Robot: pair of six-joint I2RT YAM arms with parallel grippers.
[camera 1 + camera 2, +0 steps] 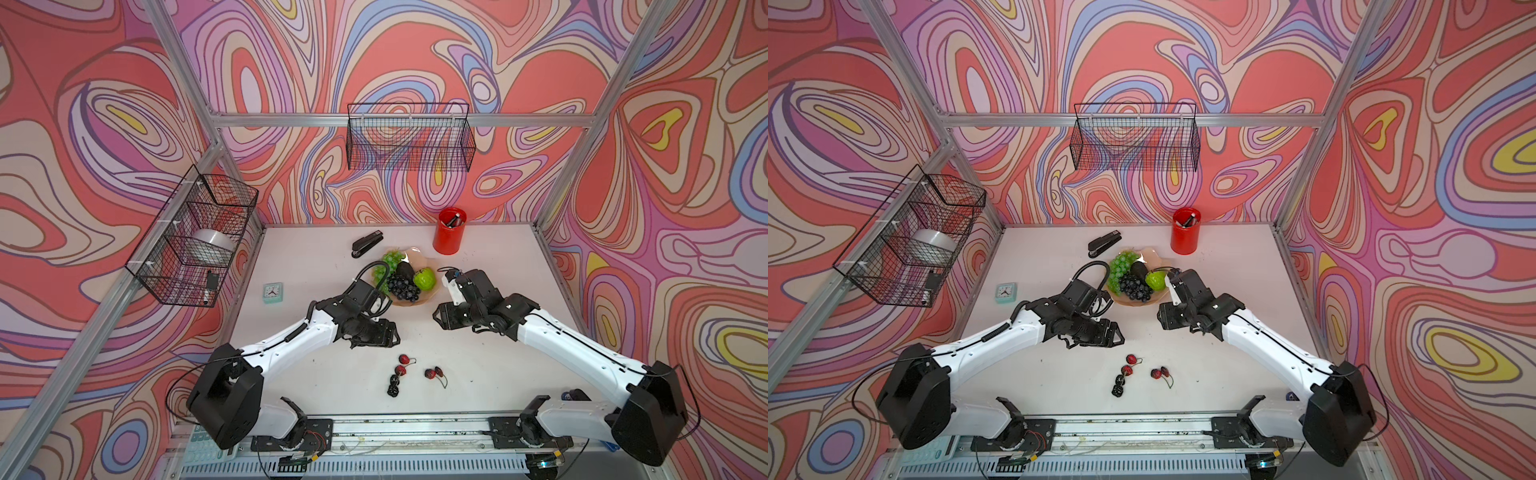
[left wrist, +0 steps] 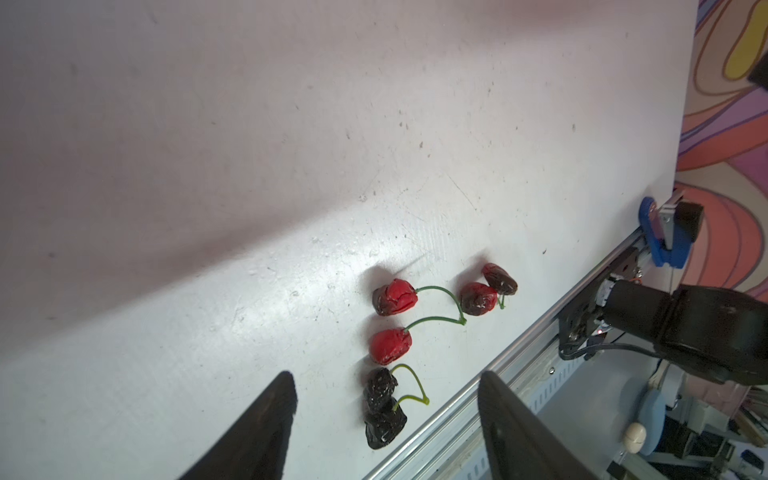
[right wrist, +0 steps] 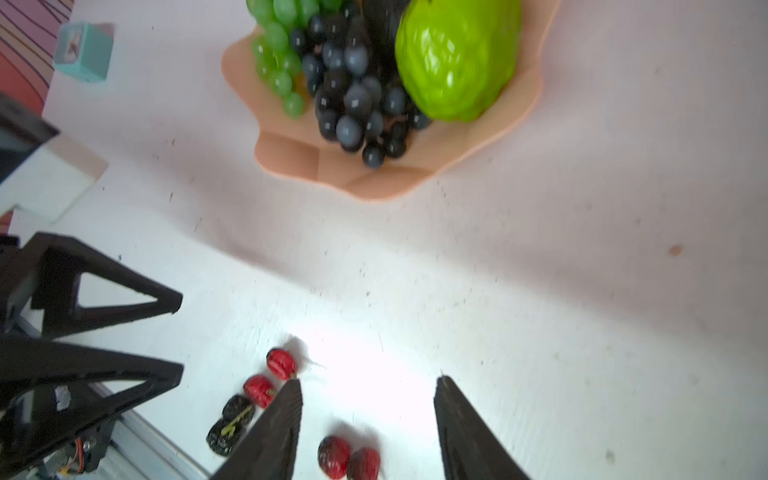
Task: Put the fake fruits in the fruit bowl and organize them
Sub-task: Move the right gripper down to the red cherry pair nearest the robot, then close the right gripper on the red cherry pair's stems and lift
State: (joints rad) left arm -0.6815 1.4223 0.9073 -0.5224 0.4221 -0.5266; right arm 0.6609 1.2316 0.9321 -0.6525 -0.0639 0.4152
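My grippers are close together over the cherries. My left gripper should move back while my right gripper takes the red cherry pair (image 1: 433, 372) lying apart from the dark cherries.
The fruit bowl (image 1: 409, 302) (image 3: 374, 183) holds green grapes (image 1: 384, 266), purple grapes (image 1: 401, 287) (image 3: 357, 104), a dark avocado (image 1: 405, 270) and a lime-green fruit (image 1: 424, 278) (image 3: 457, 58). On the table nearer the front lie three cherry pairs (image 1: 401, 364) (image 1: 433, 372), one of them very dark. My left gripper (image 1: 395, 332) (image 2: 386, 374) is open above the table, with the dark cherries seen between its fingers. My right gripper (image 1: 436, 316) (image 3: 370, 380) hangs open and empty in front of the bowl, looking down at one cherry pair (image 3: 349, 457).
A red cup (image 1: 449, 237) and a stapler (image 1: 367, 243) stand behind the bowl. A teal clock (image 1: 273, 292) sits to its left. Wire baskets (image 1: 195, 241) (image 1: 409, 137) hang on the walls. A metal rail (image 2: 457, 415) runs along the table's front edge.
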